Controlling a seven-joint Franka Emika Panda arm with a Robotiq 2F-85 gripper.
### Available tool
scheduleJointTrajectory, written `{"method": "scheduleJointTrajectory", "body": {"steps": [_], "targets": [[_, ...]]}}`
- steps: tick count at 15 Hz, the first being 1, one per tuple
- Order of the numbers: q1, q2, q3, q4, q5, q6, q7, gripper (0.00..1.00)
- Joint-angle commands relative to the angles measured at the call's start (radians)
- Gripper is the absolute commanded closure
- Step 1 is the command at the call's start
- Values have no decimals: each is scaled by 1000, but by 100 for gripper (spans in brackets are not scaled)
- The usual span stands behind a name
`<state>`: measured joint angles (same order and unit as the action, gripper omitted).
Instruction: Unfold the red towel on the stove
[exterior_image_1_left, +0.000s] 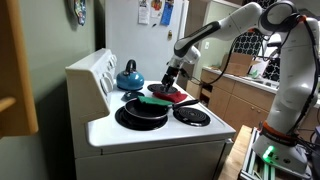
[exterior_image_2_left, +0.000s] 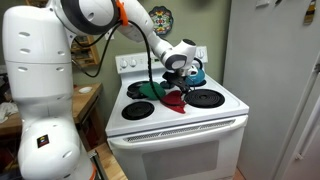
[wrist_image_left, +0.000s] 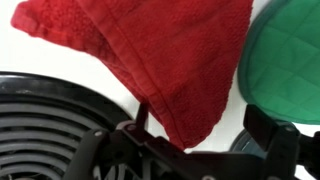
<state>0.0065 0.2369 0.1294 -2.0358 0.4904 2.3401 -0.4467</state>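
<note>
The robot's fingers have only the tip of the red towel's corner (wrist_image_left: 189, 140) between them, so next the gripper goes farther in over the cloth (wrist_image_left: 188, 110), pinches it and lifts.
The red towel (wrist_image_left: 150, 50) lies bunched on the white stove top (exterior_image_1_left: 150, 135) between the burners; it shows in both exterior views (exterior_image_1_left: 180, 98) (exterior_image_2_left: 174, 101). My gripper (wrist_image_left: 200, 125) is right over it, pointing down, seen in both exterior views (exterior_image_1_left: 172, 78) (exterior_image_2_left: 176, 72). In the wrist view the two fingers stand apart, with a corner of the towel between them. The fingers do not pinch the cloth.
A green pot holder (wrist_image_left: 285, 50) (exterior_image_1_left: 155, 100) (exterior_image_2_left: 148, 90) lies beside the towel. A black pan (exterior_image_1_left: 143, 113) sits on a back burner. A blue kettle (exterior_image_1_left: 129, 75) (exterior_image_2_left: 197, 72) stands at the back. A burner coil (wrist_image_left: 50, 130) is close to the fingers.
</note>
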Motion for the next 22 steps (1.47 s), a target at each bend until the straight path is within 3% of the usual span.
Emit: {"method": "scheduleJointTrajectory", "body": {"steps": [1,2,6,7,9,12,13,19,20,22], "targets": [[-29,21,15,26,53,-62,-41,28],[-30,24,14,29,56,-68,-42,29],[-32,30,13,37,63,-84,-41,56],[-28,26,7,31,42,-72,-29,23],[-36,20,5,28,44,-86,-42,22],[-43,14,0,24,28,-108,-47,2],[-47,13,-1,24,30,-117,-53,1],[-56,20,-10,29,16,-186,-61,31],[-55,20,-13,29,9,-190,-55,30],[-56,18,-16,28,10,-188,-54,11]]}}
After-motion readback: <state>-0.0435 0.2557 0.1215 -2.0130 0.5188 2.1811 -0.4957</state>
